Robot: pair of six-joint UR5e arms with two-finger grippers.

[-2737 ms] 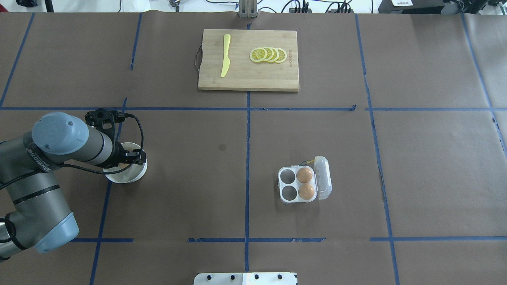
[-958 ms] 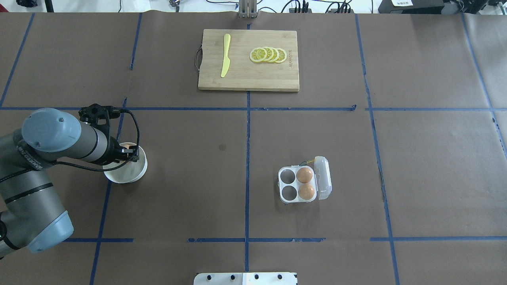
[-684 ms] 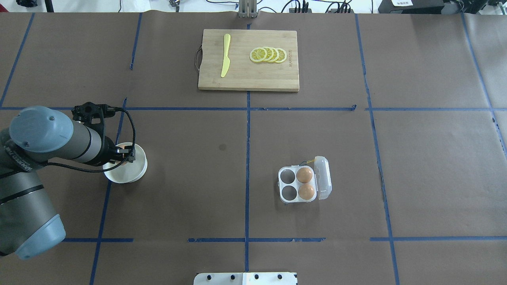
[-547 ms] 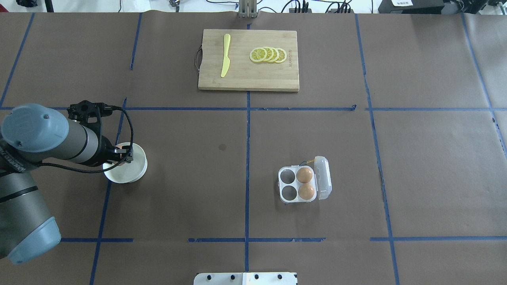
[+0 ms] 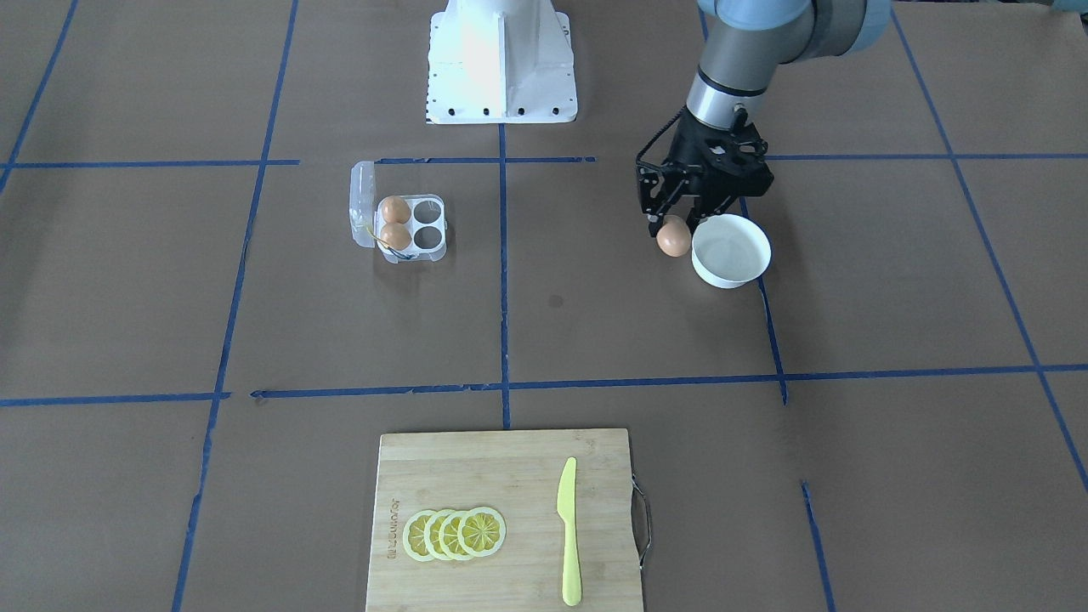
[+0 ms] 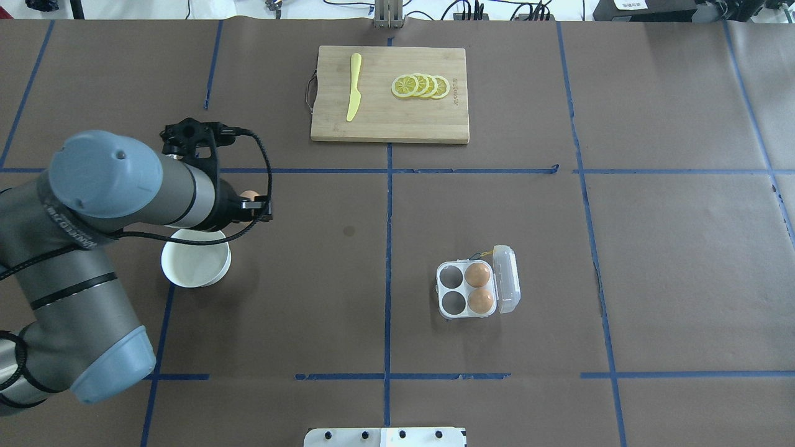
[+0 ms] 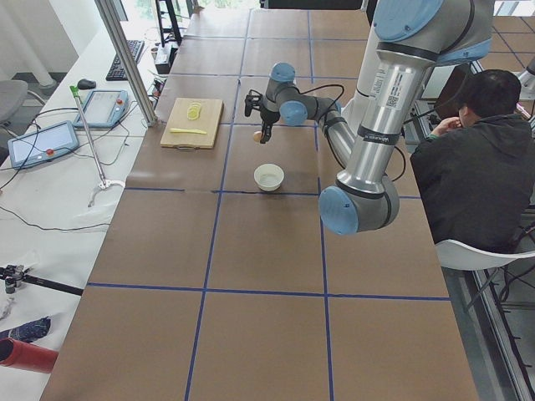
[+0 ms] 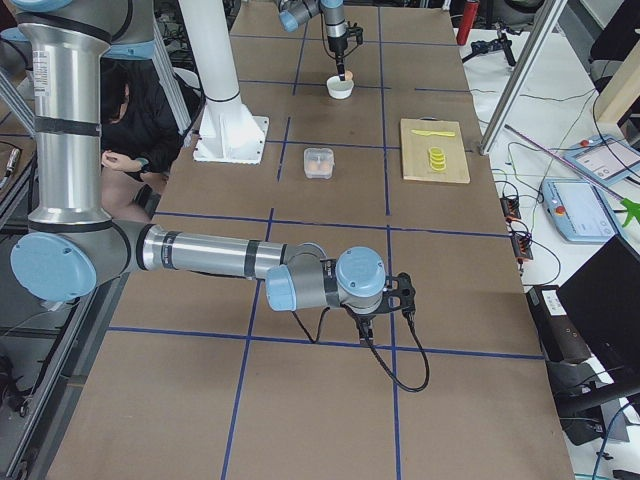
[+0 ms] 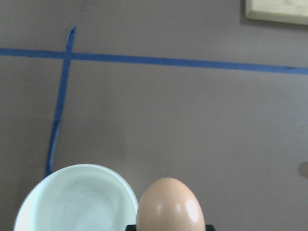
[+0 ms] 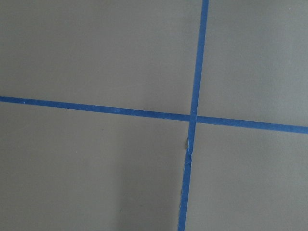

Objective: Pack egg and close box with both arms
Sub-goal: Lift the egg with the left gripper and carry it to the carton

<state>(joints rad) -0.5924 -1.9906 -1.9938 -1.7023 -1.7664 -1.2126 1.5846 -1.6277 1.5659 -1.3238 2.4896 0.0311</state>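
Observation:
The egg has its lower end hanging free, so my left gripper should keep carrying it until it rests in the empty cup nearest the white base block.
My left gripper is shut on an orange-brown egg and holds it above the table, just beside the white bowl. The held egg also shows in the overhead view and the left wrist view. The clear four-cup box sits open near the table's middle, its lid standing on its right side. Two eggs fill its right cups and the two left cups are empty. My right gripper shows only in the exterior right view, over bare table far from the box; I cannot tell whether it is open or shut.
A wooden cutting board with lemon slices and a yellow knife lies at the table's far side. The bowl is empty. The white base block stands at the robot's edge. A person sits beside the table.
My left gripper has risen out of the white bowl with the egg in it and moved forward and to the right, clear of the bowl. The box has not moved.

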